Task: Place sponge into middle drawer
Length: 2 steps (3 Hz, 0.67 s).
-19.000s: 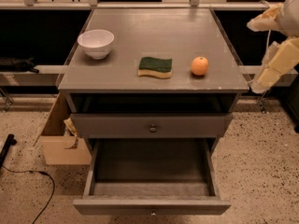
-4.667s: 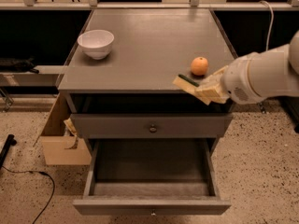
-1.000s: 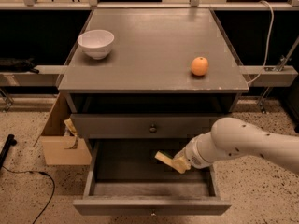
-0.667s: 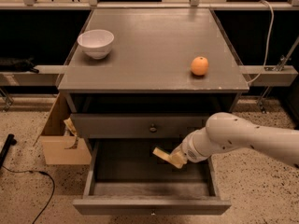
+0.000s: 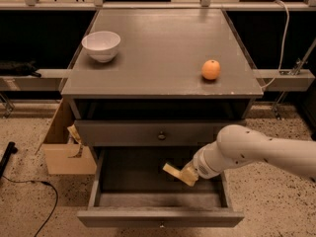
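Observation:
The robot's gripper has the sponge point(image 5: 173, 170) above the middle drawer's clear bottom point(image 5: 165, 195), within the drawer's sides, so it should continue to go down and let go once the sponge touches the drawer's bottom.
The middle drawer point(image 5: 129, 177) stands pulled out at the bottom of the grey cabinet, its dark floor and side walls showing. My gripper point(image 5: 184, 176) reaches in from the right and hangs over the right half of the drawer floor. It is shut on the sponge point(image 5: 172, 171), whose yellow foam edge sticks out to the left, tilted. The green face is hidden. The white arm point(image 5: 256, 152) crosses the drawer's right wall.
On the cabinet top stand a white bowl point(image 5: 101, 45) at the back left and a round orange fruit point(image 5: 211, 69) at the right. A shut drawer front with a knob point(image 5: 161, 136) lies just above my gripper. A cardboard box point(image 5: 64, 144) stands at the left on the floor.
The sponge has gone from the cabinet top into my gripper and down into the open drawer. The gripper has moved a long way down into the drawer.

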Available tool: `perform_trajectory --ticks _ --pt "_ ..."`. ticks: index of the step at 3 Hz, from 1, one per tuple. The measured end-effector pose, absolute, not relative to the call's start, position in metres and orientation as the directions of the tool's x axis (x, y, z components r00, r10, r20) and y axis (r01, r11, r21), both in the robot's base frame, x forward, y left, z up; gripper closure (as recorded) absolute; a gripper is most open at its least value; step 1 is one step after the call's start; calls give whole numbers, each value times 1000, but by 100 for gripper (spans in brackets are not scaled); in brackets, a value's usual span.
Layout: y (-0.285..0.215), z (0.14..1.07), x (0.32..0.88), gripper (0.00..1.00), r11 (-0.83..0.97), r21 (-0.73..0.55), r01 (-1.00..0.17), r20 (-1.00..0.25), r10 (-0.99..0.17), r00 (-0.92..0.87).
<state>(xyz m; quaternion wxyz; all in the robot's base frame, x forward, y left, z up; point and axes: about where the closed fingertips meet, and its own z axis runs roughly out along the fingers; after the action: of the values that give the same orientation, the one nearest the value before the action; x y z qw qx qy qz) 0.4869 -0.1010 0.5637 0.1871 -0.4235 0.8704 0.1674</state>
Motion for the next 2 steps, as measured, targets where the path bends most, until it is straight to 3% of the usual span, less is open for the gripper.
perform_trajectory --ticks 2 --pt "-109 535 485 100 601 174 -780 -414 -674 -612"
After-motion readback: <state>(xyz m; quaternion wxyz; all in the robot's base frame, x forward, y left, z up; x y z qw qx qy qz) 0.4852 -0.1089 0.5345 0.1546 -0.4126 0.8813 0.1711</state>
